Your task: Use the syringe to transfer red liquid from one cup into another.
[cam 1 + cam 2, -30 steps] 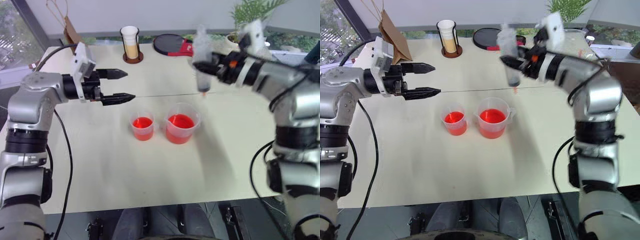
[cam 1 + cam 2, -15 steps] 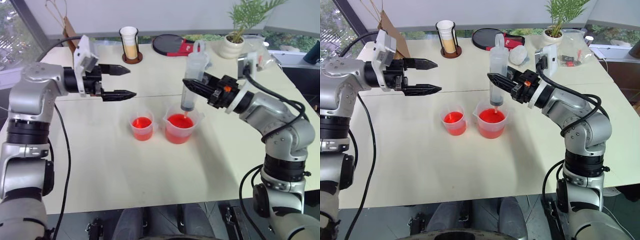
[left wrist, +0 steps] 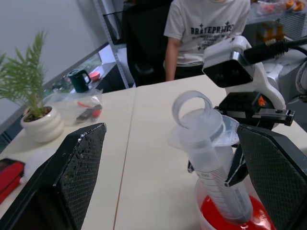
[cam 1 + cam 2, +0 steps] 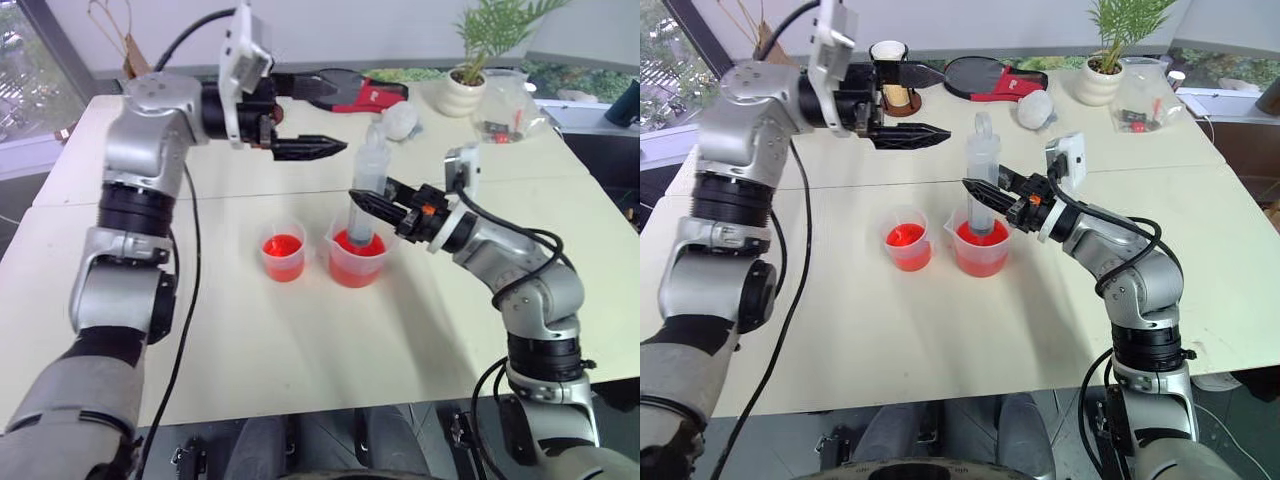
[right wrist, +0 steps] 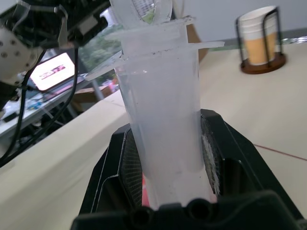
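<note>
My left gripper needs to pull up the plunger's ring [image 4: 983, 123] while my right gripper keeps the syringe's body steady, as the plunger is deep in the syringe's body [image 4: 983, 160] and the syringe's tip is in the beaker.
My right gripper [image 4: 987, 192] is shut on the barrel of the clear syringe [image 4: 982, 180] and holds it upright. The syringe's lower end dips into the red liquid [image 3: 229, 219] in the larger spouted beaker [image 4: 357, 262]. In the right wrist view the barrel [image 5: 163, 120] sits between the black pads [image 5: 128, 167]. The smaller cup [image 4: 284, 256], also holding red liquid, stands just left of the beaker. My left gripper [image 4: 945, 102] is open and level, pointing right. It hangs above the cups, a little left of the plunger's ring [image 3: 192, 103], touching nothing.
At the table's far edge stand a white cup in a black stand [image 4: 890, 78], a black and red paddle [image 4: 352, 90], a potted plant [image 4: 468, 92] and a clear bag [image 4: 505, 115]. A person in a white T-shirt [image 3: 206, 33] sits beyond the table.
My right gripper has brought the syringe down and nearer, so its tip now sits in the beaker's liquid. My open left gripper has swung right and up toward the plunger.
</note>
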